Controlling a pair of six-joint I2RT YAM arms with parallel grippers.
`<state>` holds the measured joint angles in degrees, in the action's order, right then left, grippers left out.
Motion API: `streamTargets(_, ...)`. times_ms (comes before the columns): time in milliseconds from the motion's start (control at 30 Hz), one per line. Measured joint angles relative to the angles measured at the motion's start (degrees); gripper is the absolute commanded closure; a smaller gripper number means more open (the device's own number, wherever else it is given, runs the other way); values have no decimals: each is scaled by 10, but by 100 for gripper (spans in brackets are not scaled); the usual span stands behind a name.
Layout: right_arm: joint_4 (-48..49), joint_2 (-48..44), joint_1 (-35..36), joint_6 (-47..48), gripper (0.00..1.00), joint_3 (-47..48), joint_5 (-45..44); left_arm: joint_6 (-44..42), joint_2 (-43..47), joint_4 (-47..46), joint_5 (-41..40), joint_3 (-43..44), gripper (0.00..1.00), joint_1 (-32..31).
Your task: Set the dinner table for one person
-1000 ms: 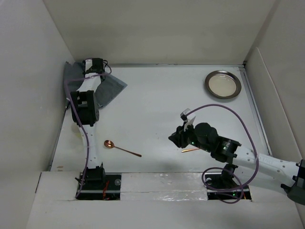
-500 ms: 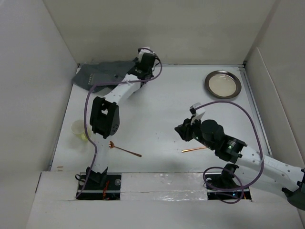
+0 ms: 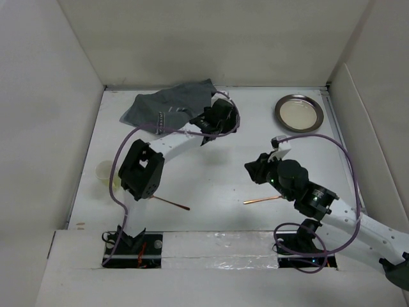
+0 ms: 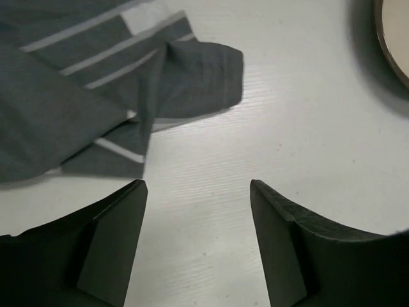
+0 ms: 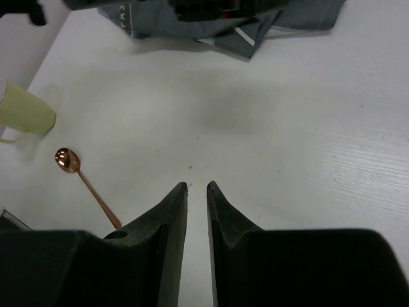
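The placemat's front edge (image 4: 147, 109) lies bunched up, so my right gripper should pull its corner (image 4: 230, 86) by the plate while my left gripper holds its end near the cup.
The dinner table (image 3: 211, 173) is a white surface between white side panels. A crumpled dark grey striped placemat (image 3: 169, 102) lies at the back left. Just right of it my left gripper (image 3: 225, 120) hovers open over bare table; the wrist view shows the placemat (image 4: 96, 83) lying beyond the empty left gripper (image 4: 197, 188). My right gripper (image 3: 255, 171) is mid-table. In its wrist view the right gripper (image 5: 196, 185) shows only a narrow gap, nothing in it. A copper spoon (image 5: 83, 176) lies to its left.
A round metal plate (image 3: 298, 112) sits at the back right, its rim (image 4: 393, 45) also in the left wrist view. A pale yellow cup (image 3: 105, 173) stands near the left panel. A copper utensil (image 3: 261, 201) lies by the right arm. The spoon (image 3: 174, 203) is partly under the left arm.
The left arm swung from the back left corner toward the back middle, dragging the placemat along, then opened and let it go. The right gripper drifted right and its jaws narrowed.
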<state>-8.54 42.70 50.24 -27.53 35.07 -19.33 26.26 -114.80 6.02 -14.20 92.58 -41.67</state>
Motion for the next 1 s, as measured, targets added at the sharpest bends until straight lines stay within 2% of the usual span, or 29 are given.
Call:
streamTargets(33, 0, 0, -2, -4, 82, -3, 0, 7, 25, -9, -14, -34, 41, 0)
streamTargets(67, -1, 0, -4, -6, 98, -5, -1, 15, 58, -16, -32, -73, 45, 0)
streamTargets(100, 0, -1, -4, -7, 100, -7, -1, 28, 95, -22, -49, -114, 47, 3)
streamTargets(200, 2, -3, -6, -10, 100, -15, 2, 72, 233, -71, -89, -251, 54, 27)
streamTargets(300, 4, -1, -7, -10, 100, -20, 11, 122, 334, -119, -110, -350, 55, 86)
streamTargets(367, 4, 3, -7, -10, 86, -20, 17, 154, 363, -145, -125, -398, 50, 133)
streamTargets(400, 4, 4, -7, -9, 81, -20, 19, 170, 366, -151, -134, -421, 48, 157)
streamTargets(433, 4, 5, -7, -9, 70, -21, 23, 181, 365, -157, -141, -440, 45, 171)
streamTargets(533, 10, 5, -7, -7, 58, -22, 35, 207, 343, -161, -152, -477, 43, 182)
streamTargets(633, 20, 5, -7, -6, 53, -22, 44, 234, 299, -170, -158, -478, 43, 180)
streamTargets(733, 30, 6, -7, -6, 52, -22, 57, 269, 261, -184, -171, -476, 43, 180)
streamTargets(1000, 35, 6, -7, 5, 52, -22, 93, 325, 201, -318, -181, -513, 41, 197)
